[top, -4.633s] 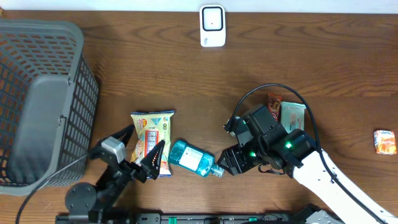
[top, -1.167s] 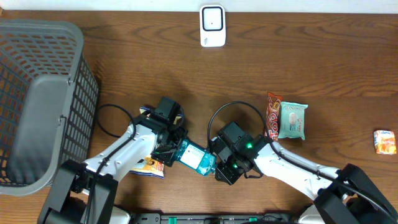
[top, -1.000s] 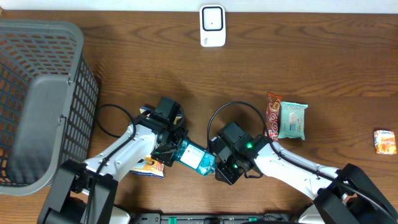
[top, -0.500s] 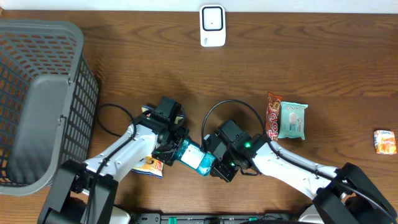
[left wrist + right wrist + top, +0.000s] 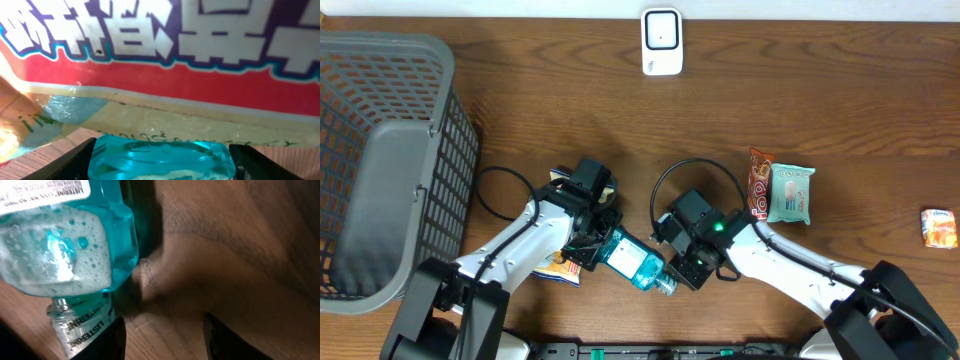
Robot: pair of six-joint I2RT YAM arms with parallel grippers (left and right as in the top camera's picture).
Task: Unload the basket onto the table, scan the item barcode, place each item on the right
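I need to move my right gripper back, open it wide and bring both fingers around the bottle's neck, because the bottle's clear cap is outside its fingers.
A teal mouthwash bottle lies on the table with its clear cap pointing to the front right. My left gripper is shut on the bottle's base, with a black finger pressed on each side. My right gripper is open beside the bottle neck, with only bare wood between its fingers. The bottle's white label shows small print; I cannot make out a barcode. The white scanner stands at the back edge.
A snack packet lies under my left arm and fills the left wrist view. A grey mesh basket stands at the left. A red packet, a pale wipes pack and a small orange sachet lie to the right.
My right gripper closed on the bottle neck, then opened and let go, shifting slightly right. The bottle's cap end swung toward the front edge. The left gripper closed on the bottle.
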